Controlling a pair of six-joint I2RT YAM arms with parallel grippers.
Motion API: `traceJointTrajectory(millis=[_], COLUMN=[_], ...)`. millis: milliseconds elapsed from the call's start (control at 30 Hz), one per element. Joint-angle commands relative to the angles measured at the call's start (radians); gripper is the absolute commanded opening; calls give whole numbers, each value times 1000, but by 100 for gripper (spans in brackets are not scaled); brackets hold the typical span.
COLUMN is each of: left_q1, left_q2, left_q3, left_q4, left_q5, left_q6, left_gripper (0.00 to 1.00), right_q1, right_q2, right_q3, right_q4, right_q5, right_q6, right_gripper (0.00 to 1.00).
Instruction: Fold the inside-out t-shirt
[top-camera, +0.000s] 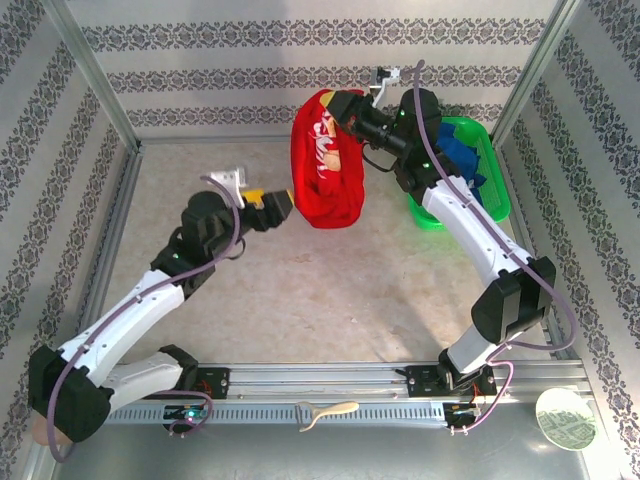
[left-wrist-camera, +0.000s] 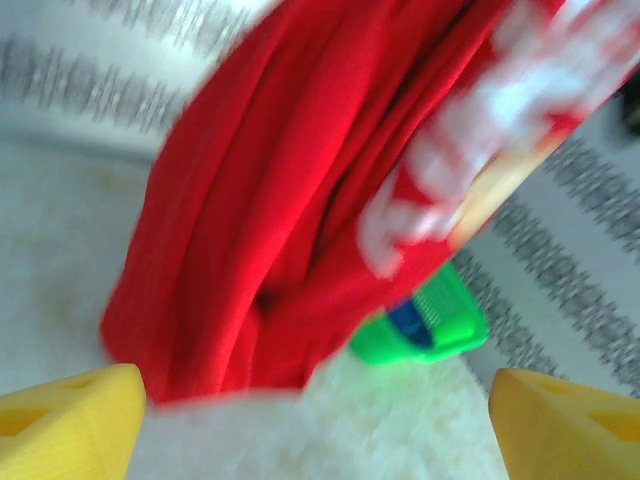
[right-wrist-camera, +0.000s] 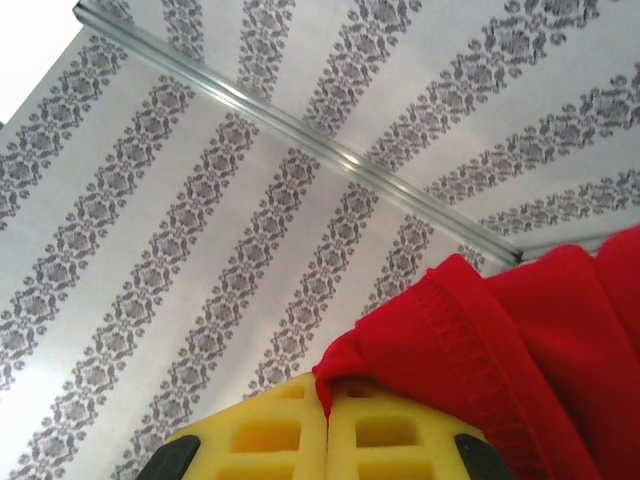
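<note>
My grippers will have the red t-shirt (top-camera: 328, 165) fan out wide and sag between them when I pull its side, because long loose folds (left-wrist-camera: 285, 195) run down it.
The bright red t-shirt (top-camera: 325, 165) hangs in the air over the back of the table, bunched, with a white print showing on it. My right gripper (top-camera: 340, 103) is raised at the back and is shut on the shirt's top edge; in the right wrist view a stitched red hem (right-wrist-camera: 470, 340) is pinched between the yellow pads (right-wrist-camera: 270, 430). My left gripper (top-camera: 284, 207) sits just left of the shirt's lower part, open, with nothing in it. The left wrist view has the hanging red cloth (left-wrist-camera: 290, 200) ahead of the spread yellow fingertips (left-wrist-camera: 70, 425).
A green basket (top-camera: 470, 170) with blue clothing (top-camera: 462, 155) stands at the back right, behind my right arm; it also appears below the shirt as a green rim (left-wrist-camera: 440, 325). Patterned walls and metal frame posts enclose the table.
</note>
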Motion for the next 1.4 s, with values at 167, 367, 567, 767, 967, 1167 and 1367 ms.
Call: traceJointTrajectory(millis=[167, 367, 567, 767, 967, 1167, 1367], left_q1=[18, 34, 96, 247, 321, 332, 346], left_q2=[238, 348, 453, 424, 390, 534, 565], left_q3=[160, 140, 185, 293, 318, 428, 404], left_q4=[-108, -78, 15, 158, 659, 1324, 1322], left_q5=[-52, -59, 46, 602, 1004, 1007, 960], left_q6=[149, 158, 140, -15, -460, -1076, -1078], left_gripper=[89, 82, 44, 0, 0, 0, 0], right_q1=[6, 12, 4, -90, -122, -109, -100], right_q2=[-67, -106, -129, -118, 56, 213, 21], right_q3=[-89, -108, -132, -244, -257, -211, -374], right_q4=[106, 124, 155, 174, 164, 88, 55], right_q5=[-102, -115, -124, -70, 37, 76, 87], right_q6=[-4, 23, 57, 62, 19, -15, -137], right_gripper=[0, 0, 0, 0, 0, 10, 59])
